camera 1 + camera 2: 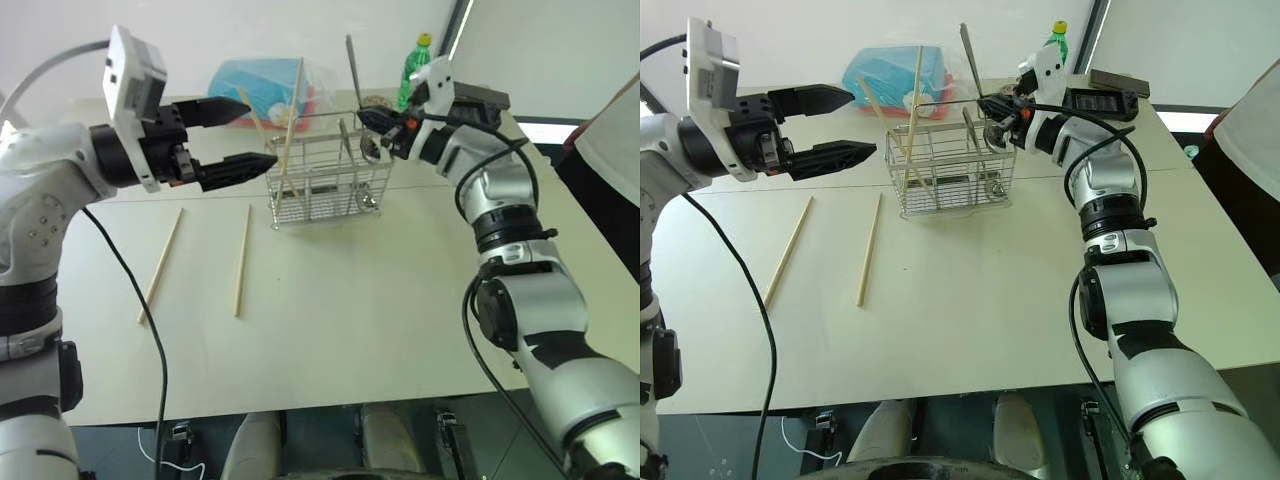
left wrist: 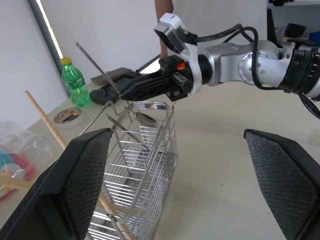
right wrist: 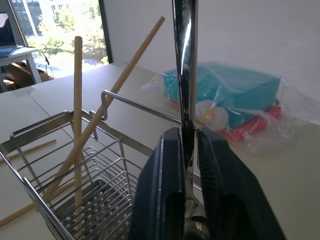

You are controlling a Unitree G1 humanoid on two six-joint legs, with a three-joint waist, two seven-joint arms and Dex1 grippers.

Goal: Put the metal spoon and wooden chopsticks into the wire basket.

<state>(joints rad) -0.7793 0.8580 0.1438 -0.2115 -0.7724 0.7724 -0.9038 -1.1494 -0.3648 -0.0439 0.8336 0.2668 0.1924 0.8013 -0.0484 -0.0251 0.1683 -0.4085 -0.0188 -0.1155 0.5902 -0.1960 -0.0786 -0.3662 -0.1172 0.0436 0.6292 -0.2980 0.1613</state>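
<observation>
I see the chopsticks inside point(image 1: 292, 115) slanting high above the wire basket's rim, so the flat-lying chopstick point(image 1: 161, 266) will lean and stick out when I lower it in.
The wire basket point(image 1: 320, 185) stands at the back middle of the table. My right gripper point(image 1: 365, 120) hovers over its right end, shut on the metal spoon's handle point(image 3: 185, 75), which rises steeply. The spoon's bowl point(image 1: 370, 150) hangs just inside the basket's top. Two wooden chopsticks point(image 1: 290, 120) lean in the basket's left part, and two more point(image 1: 242, 258) lie flat on the table to the front left. A second thin metal utensil point(image 1: 347, 140) leans inside the basket. My left gripper point(image 1: 235, 135) is held open in the air left of the basket, with nothing between its fingers.
A blue plastic-wrapped package point(image 1: 265, 85) lies behind the basket. A green bottle point(image 1: 415, 65) and a flat black device point(image 1: 480, 97) sit at the back right. A person point(image 1: 612, 140) stands at the right edge of the table.
</observation>
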